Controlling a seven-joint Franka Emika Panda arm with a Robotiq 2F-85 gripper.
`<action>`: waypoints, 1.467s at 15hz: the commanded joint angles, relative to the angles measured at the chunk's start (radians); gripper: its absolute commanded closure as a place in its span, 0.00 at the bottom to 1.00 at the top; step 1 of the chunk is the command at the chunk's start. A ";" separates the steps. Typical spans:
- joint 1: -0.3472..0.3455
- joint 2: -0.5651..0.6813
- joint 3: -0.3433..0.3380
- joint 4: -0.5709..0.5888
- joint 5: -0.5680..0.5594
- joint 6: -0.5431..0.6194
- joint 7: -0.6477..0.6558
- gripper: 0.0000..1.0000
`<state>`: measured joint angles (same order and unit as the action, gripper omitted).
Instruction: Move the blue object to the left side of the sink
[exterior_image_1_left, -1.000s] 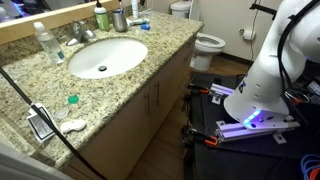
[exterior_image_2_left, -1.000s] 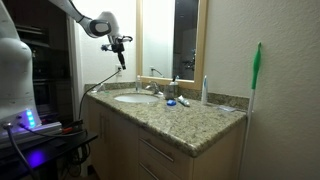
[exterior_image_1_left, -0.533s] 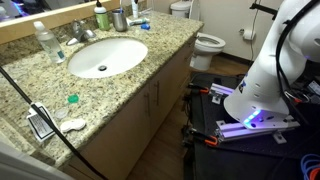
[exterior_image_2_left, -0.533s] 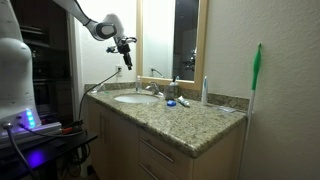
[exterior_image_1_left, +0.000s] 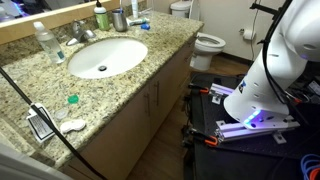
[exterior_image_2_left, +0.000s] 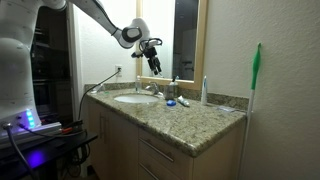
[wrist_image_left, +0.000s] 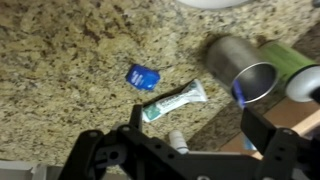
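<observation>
Next, my gripper moves across to the blue object (wrist_image_left: 143, 77) and centers on it before going down, because the gripper's open fingers face the toothpaste tube (wrist_image_left: 174, 101) and metal cup.
The blue object (wrist_image_left: 142, 76) lies flat on the granite counter in the wrist view, next to a white-and-green toothpaste tube (wrist_image_left: 172, 100). In both exterior views it is a tiny blue spot (exterior_image_1_left: 137, 21) (exterior_image_2_left: 171, 102) beside the faucet end of the sink (exterior_image_1_left: 105, 55) (exterior_image_2_left: 135, 98). My gripper (exterior_image_2_left: 152, 58) hangs high above the sink, well clear of the counter. In the wrist view its two fingers (wrist_image_left: 200, 125) stand apart with nothing between them. The blue object lies beyond the fingertips.
A metal cup (wrist_image_left: 243, 68) (exterior_image_1_left: 119, 18) stands close to the tube. A clear bottle (exterior_image_1_left: 43, 42), a small teal-green piece (exterior_image_1_left: 72, 99) and a white contact-lens case are on the counter. A toilet (exterior_image_1_left: 205, 42) stands beyond it. A green brush (exterior_image_2_left: 255, 70) hangs on the wall.
My gripper has travelled from above the counter's near end to above the sink by the faucet, and dropped slightly. Nothing on the counter has moved.
</observation>
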<state>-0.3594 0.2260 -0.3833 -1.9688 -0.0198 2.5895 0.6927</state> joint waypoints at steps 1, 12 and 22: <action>0.010 0.047 -0.032 0.047 0.010 -0.033 -0.008 0.00; -0.159 0.303 0.094 0.319 0.215 -0.284 -0.653 0.00; -0.204 0.423 0.103 0.474 0.141 -0.493 -0.809 0.00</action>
<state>-0.5038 0.5761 -0.3131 -1.6152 0.1176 2.2326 0.0083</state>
